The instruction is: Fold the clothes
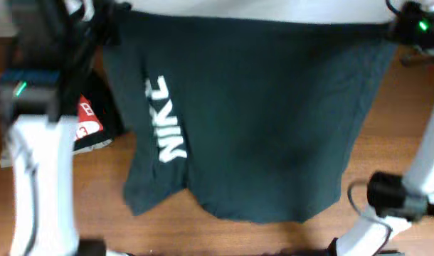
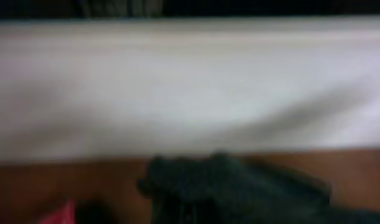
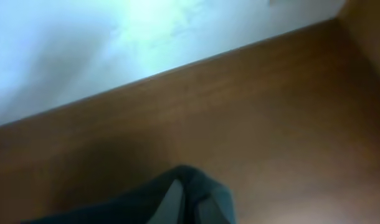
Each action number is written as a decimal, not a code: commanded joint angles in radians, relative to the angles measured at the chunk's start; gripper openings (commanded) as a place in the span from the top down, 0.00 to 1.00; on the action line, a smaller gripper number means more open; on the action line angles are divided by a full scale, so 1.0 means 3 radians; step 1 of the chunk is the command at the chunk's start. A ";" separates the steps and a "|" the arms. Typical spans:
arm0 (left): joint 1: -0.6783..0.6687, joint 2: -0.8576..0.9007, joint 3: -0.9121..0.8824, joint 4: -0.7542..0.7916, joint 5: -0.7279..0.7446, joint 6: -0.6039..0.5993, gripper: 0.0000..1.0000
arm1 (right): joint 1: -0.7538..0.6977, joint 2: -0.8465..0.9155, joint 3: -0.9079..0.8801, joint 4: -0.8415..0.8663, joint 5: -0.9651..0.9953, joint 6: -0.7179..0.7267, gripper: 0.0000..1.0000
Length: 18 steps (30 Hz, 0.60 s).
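Observation:
I should draw both my grippers back toward the near side to spread the T-shirt, because the T-shirt's lower edge hangs uneven with its held edge at the far side.
The dark teal-black T-shirt with white block letters is stretched out between my two grippers and hangs toward the near side of the wooden table. My left gripper holds its far left corner and my right gripper holds its far right corner. In the left wrist view, dark cloth bunches at the blurred jaws. In the right wrist view, a fold of the shirt sits between the fingers. Both wrist views are blurred.
A red T-shirt with white print lies on a dark garment at the left, partly under my left arm. A white wall or surface runs along the table's far edge. Bare wood shows at the right.

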<state>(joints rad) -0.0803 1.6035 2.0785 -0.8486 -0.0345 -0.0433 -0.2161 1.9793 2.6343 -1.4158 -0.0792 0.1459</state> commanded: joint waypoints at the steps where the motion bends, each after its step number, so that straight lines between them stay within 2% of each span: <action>1: 0.0023 0.0678 0.0025 0.1013 0.0069 0.0249 1.00 | -0.0045 0.0328 0.0022 0.0331 -0.0074 0.0159 0.96; 4: 0.0064 0.0715 0.0200 0.1734 0.0067 0.0248 1.00 | -0.0050 0.0164 0.0178 0.0781 -0.0031 0.0179 0.96; 6: 0.0131 0.0712 0.0612 0.1662 0.0067 0.0248 1.00 | -0.0051 0.0023 0.0383 0.0907 0.0193 0.0159 0.96; 8: 0.0197 0.0712 0.1296 0.0964 0.0075 0.0247 1.00 | -0.0051 -0.0083 0.0516 0.0791 0.0408 0.0025 0.96; 9: 0.0196 0.0712 0.1419 0.0679 0.0113 0.0248 1.00 | -0.0051 -0.0085 0.0512 0.0678 0.0449 -0.0014 0.96; 11: 0.0181 0.0713 0.1535 -0.0477 0.0688 0.0247 1.00 | -0.0051 -0.0033 0.0327 0.0164 0.0829 -0.0013 0.96; 12: 0.0174 0.0736 0.1456 -0.0909 0.0994 0.0248 1.00 | -0.0051 0.0018 0.0188 -0.0033 0.1057 -0.0011 0.96; 14: 0.0083 0.0844 0.1189 -0.1629 0.1233 0.0249 1.00 | -0.0051 0.0070 -0.0407 -0.0235 0.1302 -0.0011 0.96; 16: -0.0080 0.0978 0.0734 -0.1904 0.1442 0.0253 1.00 | -0.0051 0.0070 -0.1035 -0.0242 0.1506 0.0011 0.96; 18: -0.0313 0.1039 0.0039 -0.1912 0.1666 0.0378 1.00 | -0.0098 0.0070 -0.1793 -0.0247 0.2010 0.0384 0.96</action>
<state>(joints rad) -0.1062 1.8915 2.2692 -1.4109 0.3500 0.0238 -0.2192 2.0167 2.2536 -1.4788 0.3103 0.1635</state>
